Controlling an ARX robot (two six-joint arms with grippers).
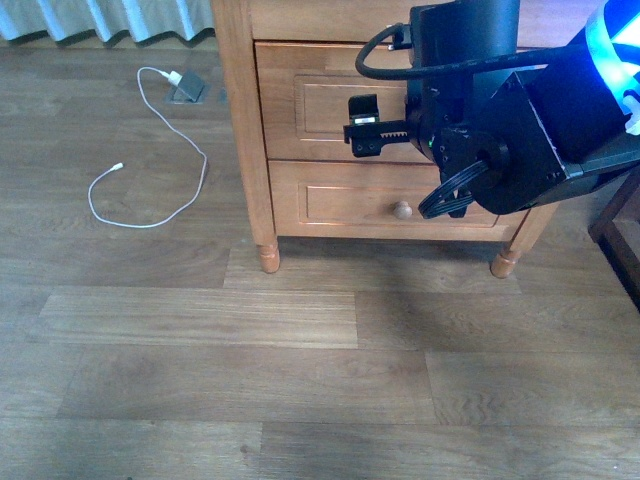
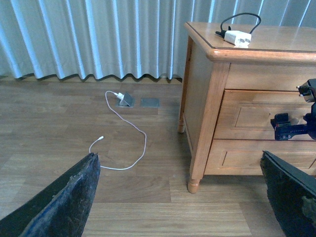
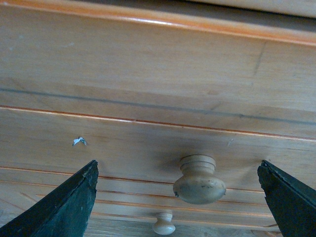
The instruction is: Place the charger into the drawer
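The upper drawer will slide far out and stay level when I pull its round knob, because thin, even gaps run along the edges of the front panel.
The charger, a small white cube with a black looped cable, lies on top of the wooden nightstand; it is out of the front view. The upper drawer is shut. My right gripper is open right in front of it. In the right wrist view the drawer's round knob sits between the open fingers of the right gripper, apart from both. My left gripper is open and empty, high over the floor, to the left of the nightstand.
A long white cable with a white plug lies on the floor left of the nightstand, by a grey floor socket. The shorter lower drawer is shut. Dark furniture stands at the right. Curtains hang behind.
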